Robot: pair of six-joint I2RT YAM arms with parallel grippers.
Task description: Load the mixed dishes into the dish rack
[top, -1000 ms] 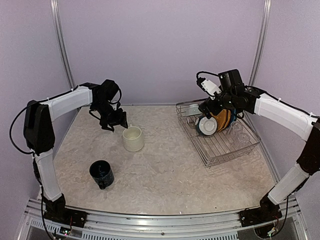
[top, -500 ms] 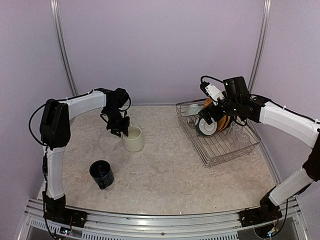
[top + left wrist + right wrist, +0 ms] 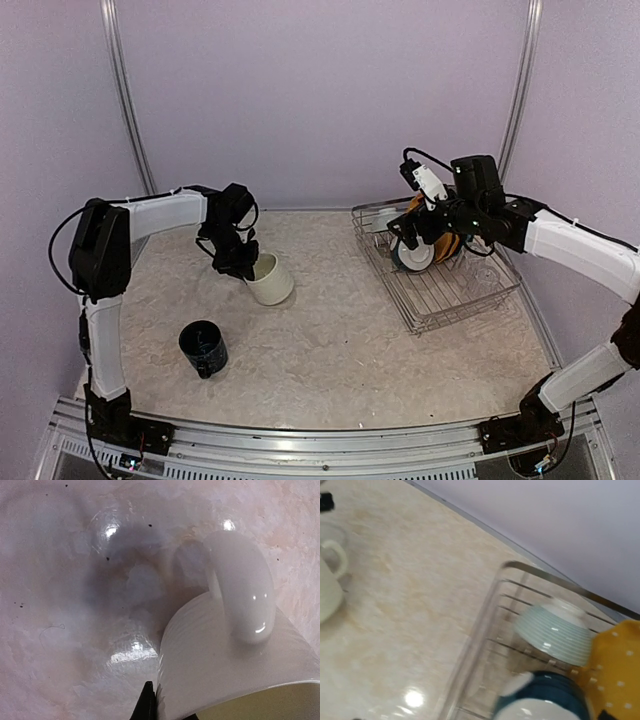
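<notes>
The robot's left gripper is on the cream mug's rim (image 3: 263, 268), far from the dish rack, so the robot should lift the mug and hand its handle (image 3: 246, 582) over to the right gripper.
The cream mug (image 3: 270, 281) leans over on the table left of centre. My left gripper (image 3: 240, 262) is shut on its rim at the left side. In the left wrist view the mug's ribbed wall (image 3: 225, 665) and its handle (image 3: 245, 595) fill the lower right, and one dark fingertip (image 3: 147, 706) presses on the outside of the wall. The dark blue mug (image 3: 203, 348) stands nearer the front. The dish rack (image 3: 440, 290) holds a blue plate (image 3: 412, 252), a yellow dotted plate (image 3: 447, 238) and a grey-teal bowl (image 3: 555, 632). My right gripper (image 3: 408, 230) hovers open over the rack's left end, holding nothing.
Metal posts stand at the back left (image 3: 125, 90) and back right (image 3: 520, 90). The rack's near rim (image 3: 485, 610) runs diagonally through the right wrist view. A clear glass (image 3: 482, 272) sits in the rack's right part.
My left gripper moved right and down onto the cream mug and shut on its rim, and the mug now tilts. The right gripper moved slightly down and toward the front above the rack.
</notes>
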